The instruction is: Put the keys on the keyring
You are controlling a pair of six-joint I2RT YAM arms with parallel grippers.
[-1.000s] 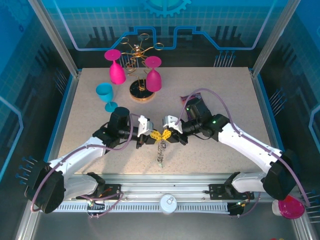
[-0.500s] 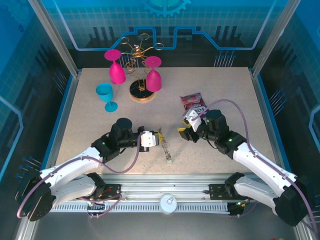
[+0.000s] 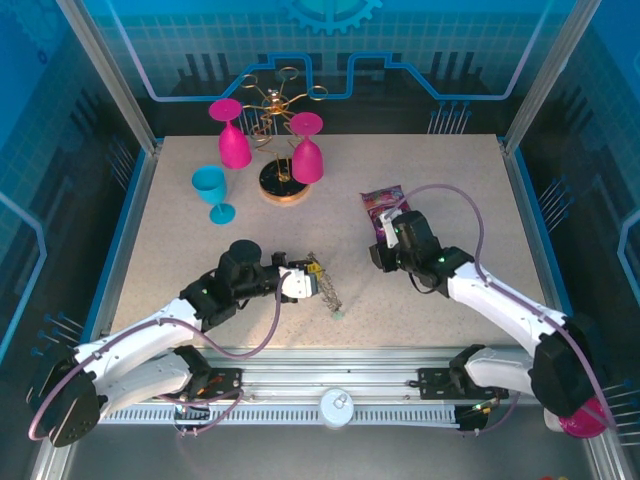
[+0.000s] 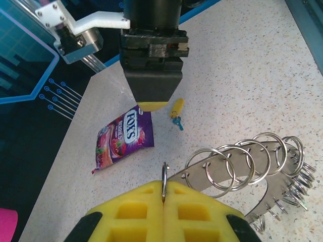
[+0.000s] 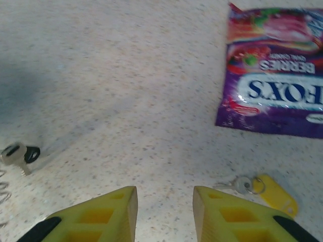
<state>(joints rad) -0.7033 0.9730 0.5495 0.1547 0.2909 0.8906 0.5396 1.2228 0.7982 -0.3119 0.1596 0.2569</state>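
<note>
The yellow tag's small ring is clear of the candy packet, so my right gripper should keep moving over, open, until its fingers are on either side of that ring.
My left gripper is shut on one wire loop of the keyring, a flat grey hoop edged with rings, which hangs to its right. From above, the left gripper holds the keyring near the table's middle. My right gripper is open well above the table with nothing between its fingers. A key with a yellow tag lies just right of its right finger. Another key with a black tag lies far left. From above, the right gripper is right of the keyring, apart from it.
A purple candy packet lies behind the right gripper. Two pink goblets, a blue goblet and a gold wire rack stand at the back left. A small pale green tag lies below the keyring.
The right gripper has left the keyring, moved right toward the candy packet and stands open. The left gripper, still shut on the keyring, has shifted slightly.
</note>
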